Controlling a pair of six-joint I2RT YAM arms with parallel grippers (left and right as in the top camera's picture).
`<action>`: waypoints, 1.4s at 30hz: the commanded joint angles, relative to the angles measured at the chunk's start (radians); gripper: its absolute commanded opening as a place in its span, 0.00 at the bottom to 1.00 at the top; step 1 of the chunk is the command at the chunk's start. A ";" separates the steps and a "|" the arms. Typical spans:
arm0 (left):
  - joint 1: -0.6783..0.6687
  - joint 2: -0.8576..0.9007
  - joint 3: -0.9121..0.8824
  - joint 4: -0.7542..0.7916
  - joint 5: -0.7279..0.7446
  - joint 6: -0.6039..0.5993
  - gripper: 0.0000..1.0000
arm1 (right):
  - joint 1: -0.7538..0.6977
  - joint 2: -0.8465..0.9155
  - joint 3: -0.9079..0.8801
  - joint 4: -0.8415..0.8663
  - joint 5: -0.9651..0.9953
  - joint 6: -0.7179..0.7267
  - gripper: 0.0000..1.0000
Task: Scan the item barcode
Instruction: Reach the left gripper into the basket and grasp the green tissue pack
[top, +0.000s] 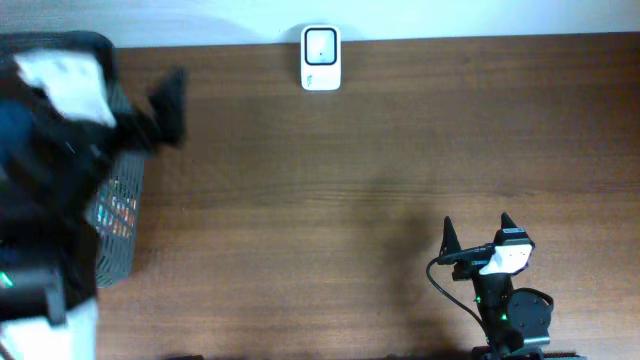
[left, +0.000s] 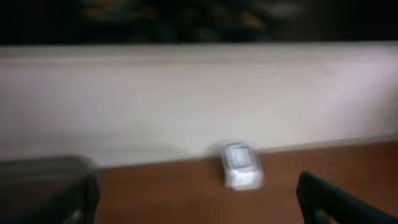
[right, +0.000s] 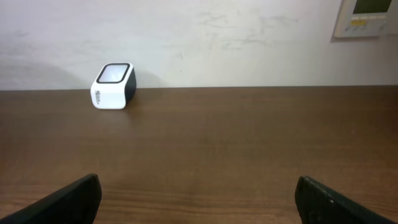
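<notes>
The robot's left gripper is open and empty beside the basket of colourful packaging, so it should go on reaching into the basket until its fingers are on both sides of an item.
The scanner is a small white box with a dark-rimmed window, standing at the table's far edge by the wall; it also shows as the scanner and, blurred, as the scanner. The item is mostly hidden: only colourful packaging shows inside a mesh basket under my left arm, and no barcode shows. My left gripper is blurred above the basket's far side, open and empty, its dark fingers wide apart. My right gripper stands open and empty near the front right, pointing at the wall.
The wooden table spreads between both arms. A white wall runs behind the table, with a wall panel at upper right. My left arm's body covers much of the basket.
</notes>
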 joint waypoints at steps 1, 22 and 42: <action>0.103 0.272 0.382 -0.279 -0.251 -0.025 0.99 | -0.006 -0.006 -0.009 -0.002 0.009 0.000 0.98; 0.489 0.961 0.576 -0.784 -0.342 -0.230 0.99 | -0.006 -0.006 -0.009 -0.002 0.009 0.000 0.98; 0.440 1.024 0.376 -0.935 -0.208 -0.083 0.76 | -0.006 -0.006 -0.009 -0.002 0.009 0.000 0.98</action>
